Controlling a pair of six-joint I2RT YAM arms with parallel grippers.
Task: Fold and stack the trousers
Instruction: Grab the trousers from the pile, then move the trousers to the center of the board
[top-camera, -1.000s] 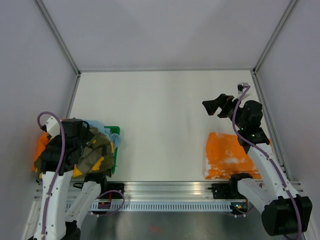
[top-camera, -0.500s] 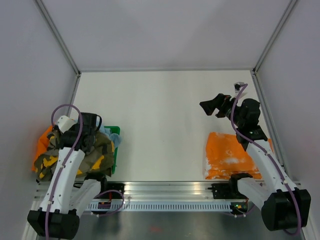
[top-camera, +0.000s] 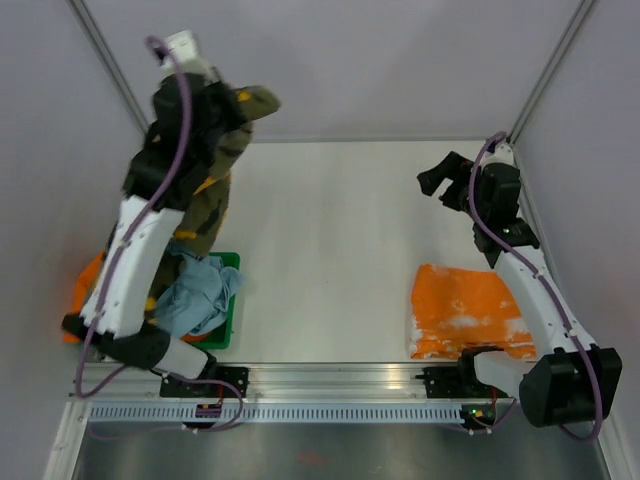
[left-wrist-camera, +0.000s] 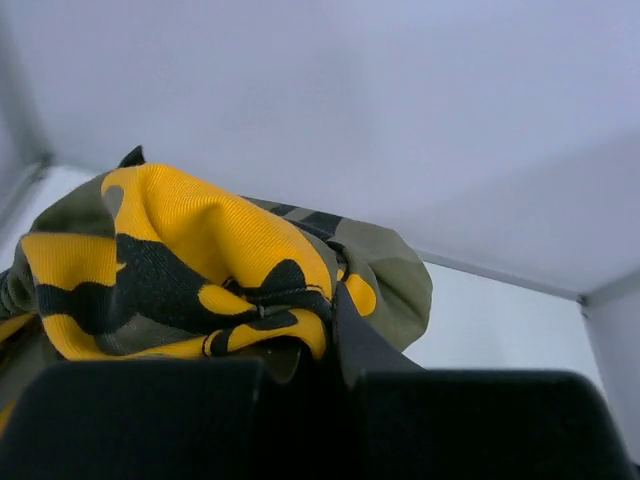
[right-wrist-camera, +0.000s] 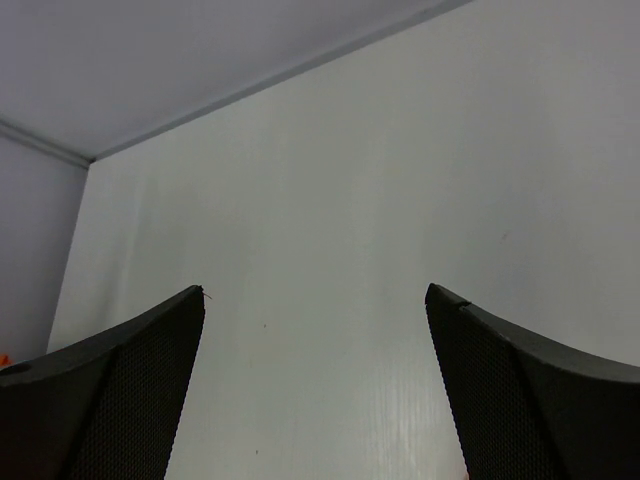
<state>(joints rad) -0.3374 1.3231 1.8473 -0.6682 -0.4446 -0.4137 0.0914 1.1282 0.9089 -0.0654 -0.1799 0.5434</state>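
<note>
Next, I lay the camouflage trousers over the table's empty middle (top-camera: 330, 225) and then pull their ends apart with both grippers, because my left gripper is holding them by a crumpled bunch (left-wrist-camera: 205, 265).
The camouflage trousers (top-camera: 212, 185) hang from my left gripper (top-camera: 218, 100), which is raised high over the table's far left and shut on a bunch of the cloth. Their lower end trails down toward the green basket (top-camera: 233, 310). In the left wrist view the yellow-and-black folds of the trousers (left-wrist-camera: 180, 250) bulge out over my left gripper (left-wrist-camera: 335, 305), pinched against a dark finger (left-wrist-camera: 365, 345). My right gripper (top-camera: 441, 181) hovers open over the far right of the table; in the right wrist view the gripper (right-wrist-camera: 315, 300) holds nothing, with only bare table between the fingers.
A light blue cloth (top-camera: 195, 298) lies in the green basket at the near left, with an orange cloth (top-camera: 84, 288) beside it. A folded orange garment (top-camera: 460, 310) lies at the near right. Grey walls enclose the table (top-camera: 330, 230).
My left gripper shut on the trousers in the basket and lifted them high toward the far left. The right gripper drifted slightly right and farther back, still open.
</note>
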